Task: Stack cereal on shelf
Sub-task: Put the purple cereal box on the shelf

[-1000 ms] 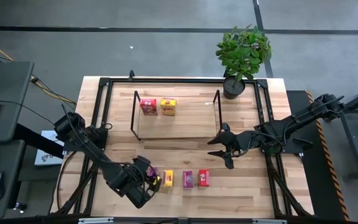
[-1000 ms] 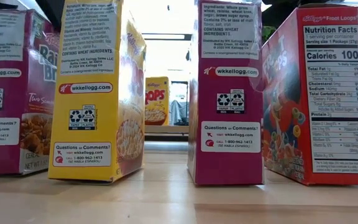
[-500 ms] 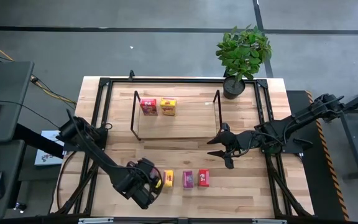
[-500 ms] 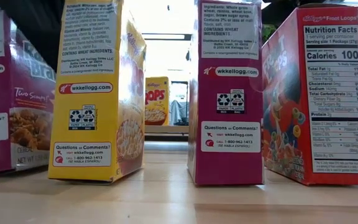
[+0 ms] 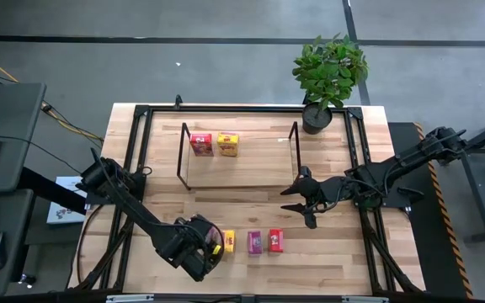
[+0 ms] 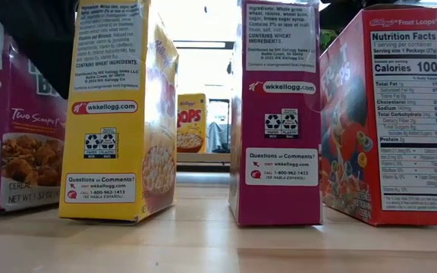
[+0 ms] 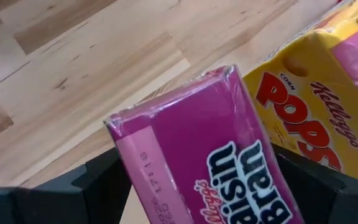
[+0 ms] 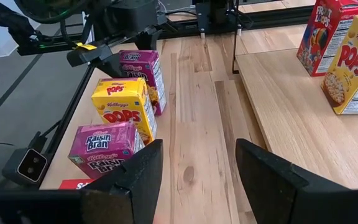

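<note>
The magenta box [image 7: 201, 146] will come loose alone when I lift it, because a finger [image 7: 303, 177] fits between it and the yellow box.
Near the table's front edge stands a row of cereal boxes: magenta [image 6: 14, 129], yellow [image 5: 227, 242], magenta [image 5: 255, 242], red [image 5: 274, 241]. My left gripper [image 5: 202, 250] is open and astride the leftmost magenta box [image 7: 197, 143], covering it in the high view. A red box [image 5: 200, 143] and a yellow box [image 5: 228, 145] stand on the shelf board [image 5: 251, 164]. Right of the shelf, my right gripper [image 5: 291, 202] hangs open above the table with nothing between its fingers. My left gripper comes down on the magenta box from above, slanting. One finger [image 7: 104, 180] stands at each side of the box's upper part [image 7: 166, 124], which fills the gap between them. The box stands on its bottom on the table, turned out of line with the row.
A potted plant [image 5: 328, 76] stands at the far right corner. The shelf's black wire end frames [image 5: 183, 156] rise at both ends of the board. Bare wood lies between the shelf and the front row of boxes.
My left gripper has sunk a little over the leftmost magenta box and rolled about its own axis, staying open. The box has turned on the table and shifted slightly toward the table's left edge, still standing on its bottom.
</note>
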Controlling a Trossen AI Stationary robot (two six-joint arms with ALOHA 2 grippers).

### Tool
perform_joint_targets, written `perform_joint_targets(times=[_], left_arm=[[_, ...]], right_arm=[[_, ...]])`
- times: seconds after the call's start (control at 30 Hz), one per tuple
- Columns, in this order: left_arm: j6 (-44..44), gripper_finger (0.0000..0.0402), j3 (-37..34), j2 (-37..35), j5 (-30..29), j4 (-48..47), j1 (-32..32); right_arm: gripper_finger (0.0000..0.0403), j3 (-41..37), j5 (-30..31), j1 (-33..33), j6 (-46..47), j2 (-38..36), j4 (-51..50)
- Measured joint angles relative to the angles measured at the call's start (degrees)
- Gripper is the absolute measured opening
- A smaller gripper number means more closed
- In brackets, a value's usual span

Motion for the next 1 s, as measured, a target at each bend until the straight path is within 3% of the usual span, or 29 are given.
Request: perform_joint_targets(times=[0.23, 0.53, 0.7, 0.83, 1.0], left_arm=[[0.3, 0.0288, 0.0, 0.0, 0.4, -0.3, -0.7], [3.4, 0.0177, 0.0, -2.3, 1.8, -3.2, -1.0], [6.6, 0.0132, 0.0, -7.6, -2.8, -7.9, -0.7], [11.4, 0.0121, 0.0, -13.7, -8.0, -12.6, 1.0], [25.9, 0.0123, 0.0, -22.3, -19.6, -13.8, 6.5]], right_arm=[[0.0195, 0.0, 1.5, 0.0, 0.0, 0.0, 0.0], [0.0195, 0.0, 2.4, 0.0, 0.0, 0.0, 0.0], [0.0195, 0.0, 2.4, 0.0, 0.0, 0.0, 0.1], [0.0195, 0.0, 2.4, 0.0, -0.1, 0.0, 0.3], [0.0195, 0.0, 2.8, 0.0, -1.5, 0.0, 0.7]])
